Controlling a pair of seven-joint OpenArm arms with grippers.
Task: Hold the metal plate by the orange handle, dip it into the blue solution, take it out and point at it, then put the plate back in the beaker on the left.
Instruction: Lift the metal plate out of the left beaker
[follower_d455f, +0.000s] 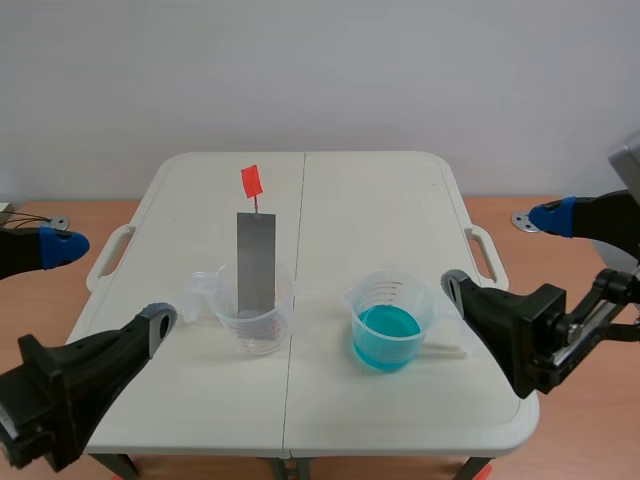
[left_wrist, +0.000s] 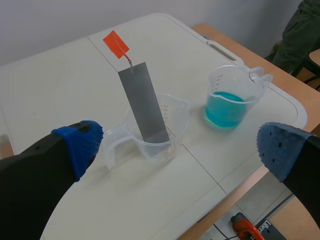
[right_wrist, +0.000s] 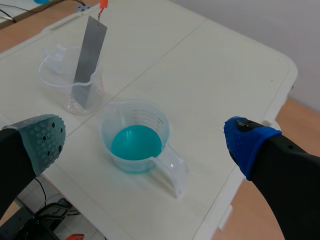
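Observation:
The tall metal plate (follower_d455f: 256, 264) will go under at its lower end only when I dip it, because the blue solution (follower_d455f: 389, 329) is shallow in its beaker.
A grey metal plate (follower_d455f: 256, 262) with an orange handle (follower_d455f: 250, 181) on top leans upright in the clear left beaker (follower_d455f: 255, 325). To its right, a second beaker (follower_d455f: 388, 325) holds the blue solution. My left gripper (follower_d455f: 108, 285) hovers open at the table's left edge, apart from the plate. In the left wrist view the plate (left_wrist: 145, 102), its handle (left_wrist: 116, 44) and the left beaker (left_wrist: 156, 137) lie ahead of the open gripper (left_wrist: 180, 132). My right gripper (follower_d455f: 503, 252) is open at the right edge. In the right wrist view the blue beaker (right_wrist: 136, 142) lies ahead of its fingers, between them (right_wrist: 145, 135).
Both beakers stand on a white folding table (follower_d455f: 400, 200) with a seam down its middle and carry handles at both sides. A wooden surface shows around it. Something dark green (left_wrist: 305, 30) stands beyond the table's far corner.

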